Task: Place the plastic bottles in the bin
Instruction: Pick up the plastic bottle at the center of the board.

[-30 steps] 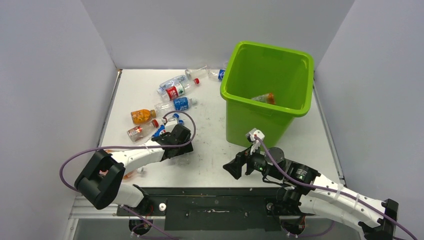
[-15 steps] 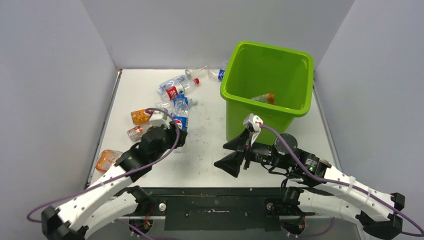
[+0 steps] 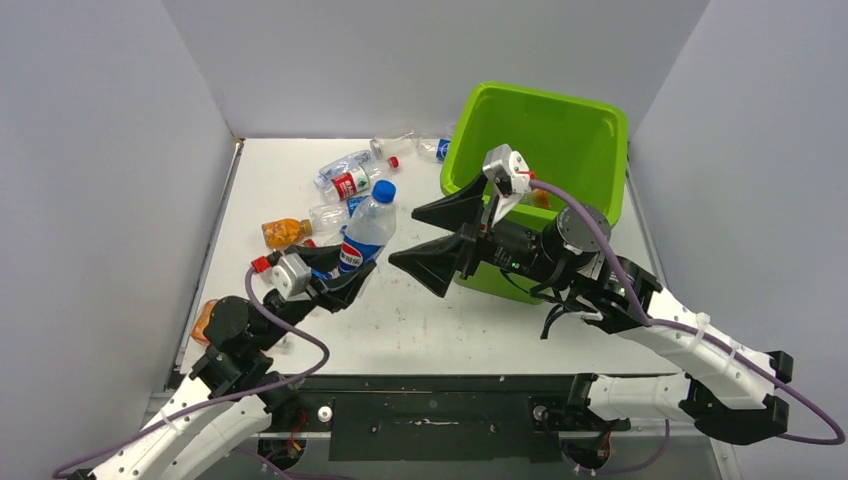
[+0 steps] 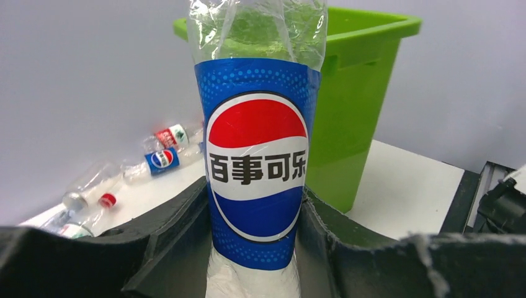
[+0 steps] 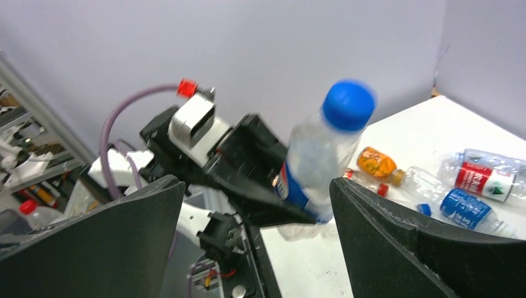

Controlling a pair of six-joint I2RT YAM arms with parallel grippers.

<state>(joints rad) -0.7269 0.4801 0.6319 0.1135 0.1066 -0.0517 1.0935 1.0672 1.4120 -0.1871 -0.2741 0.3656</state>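
Observation:
The Pepsi bottle's lower body [image 3: 357, 254] is in my left gripper, far from the bin, so next my right gripper grabs the blue cap end [image 3: 383, 191] and brings it over.
A clear plastic bottle with a blue Pepsi label and blue cap [image 3: 366, 228] stands upright above the table, my left gripper [image 3: 343, 272] shut on its lower body. In the left wrist view the label [image 4: 257, 161] fills the gap between both fingers. My right gripper [image 3: 436, 236] hangs open just right of it, in front of the lime-green bin [image 3: 592, 125], with nothing between its fingers. From the right wrist, the held bottle [image 5: 316, 155] sits between its wide jaws but farther off. More bottles lie on the table: red-labelled [image 3: 347, 183], orange [image 3: 282, 232], clear [image 3: 325, 213].
Two more bottles [image 3: 395, 147] lie at the back by the bin's left corner. A crushed orange bottle [image 3: 205, 320] rests near the table's left edge beside my left arm. Grey walls close in the table on three sides. The right arm hides part of the bin's front wall.
My left gripper closed on the Pepsi bottle and lifted it off the table, upright. The right arm rose and swung left in front of the bin, jaws staying wide.

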